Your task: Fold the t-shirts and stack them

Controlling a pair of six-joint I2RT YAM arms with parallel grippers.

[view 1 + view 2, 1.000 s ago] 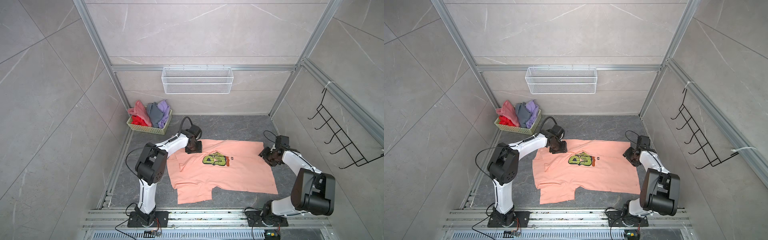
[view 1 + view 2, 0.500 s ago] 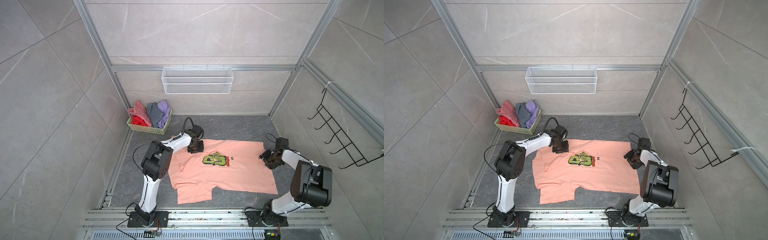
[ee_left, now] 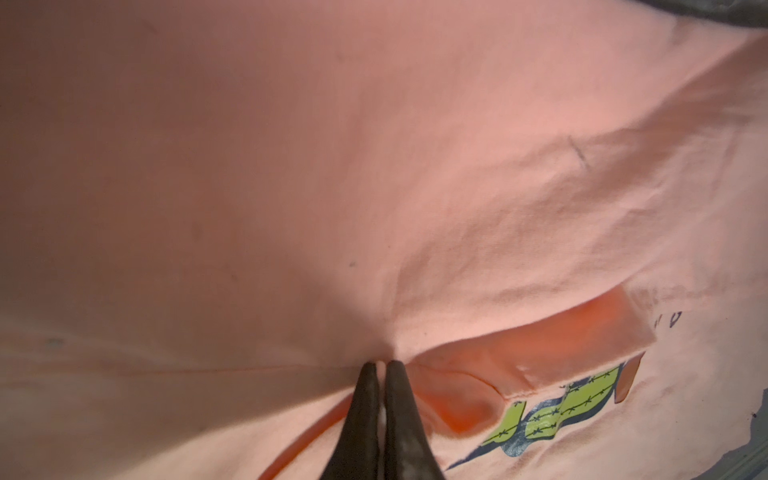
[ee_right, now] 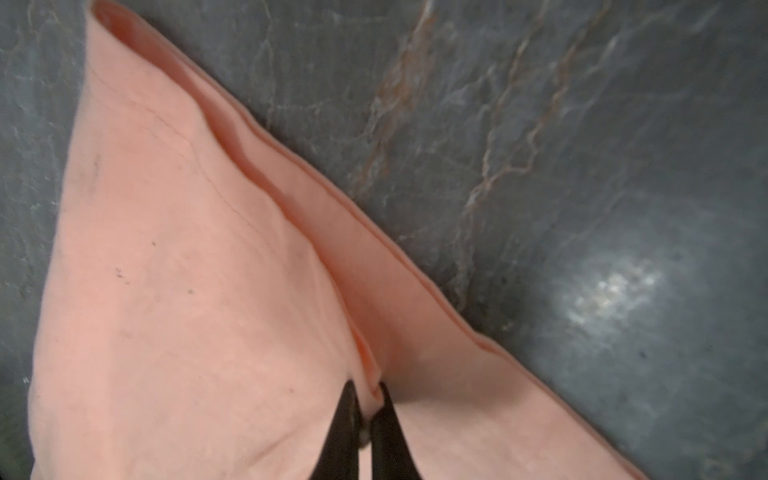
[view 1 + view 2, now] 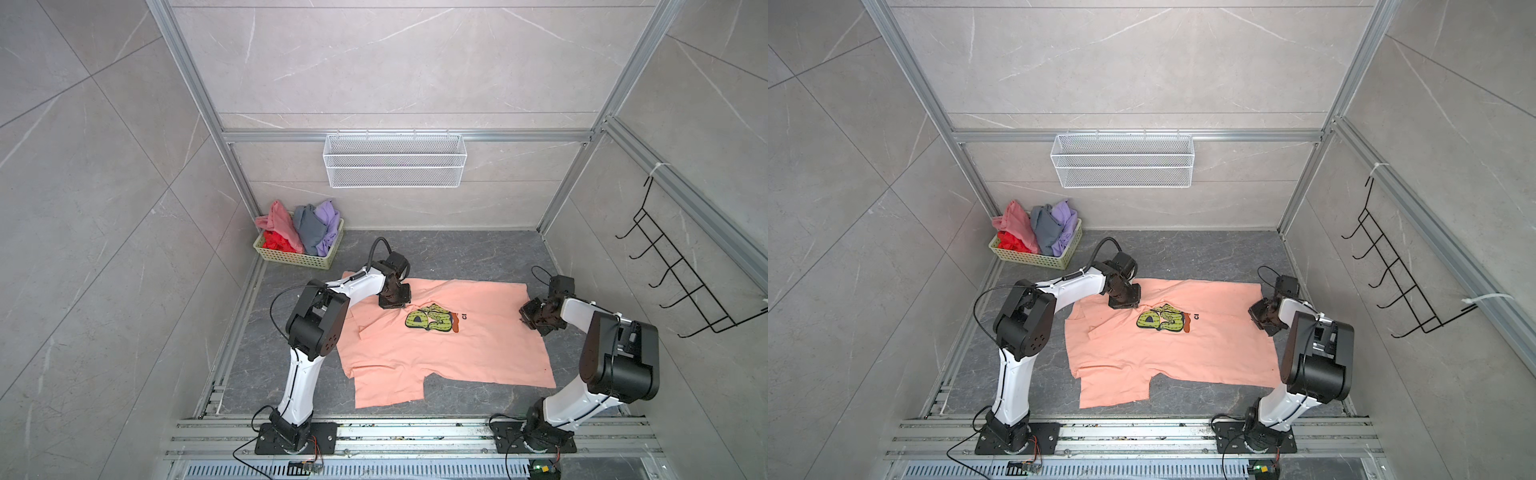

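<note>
The t-shirt's near sleeve is close to the front rails, so my left gripper and my right gripper should first pull the t-shirt toward the back wall.
A peach-orange t-shirt lies spread on the dark floor, its green-yellow graphic facing up. My left gripper is down on its far left part beside the graphic. In the left wrist view the left gripper is shut, pinching a fold of peach cloth. My right gripper is at the shirt's far right edge. There the right gripper is shut on a pinched ridge near the hem. Pink, red, grey and lavender t-shirts are bunched in a basket.
The pale yellow-green lattice basket stands in the far left corner. A white wire basket hangs on the back wall and a black hook rack on the right wall. Metal rails run along the front edge.
Both grippers have gone from open to shut on the peach shirt. The left gripper has shifted slightly toward the graphic, and cloth bunches up there.
</note>
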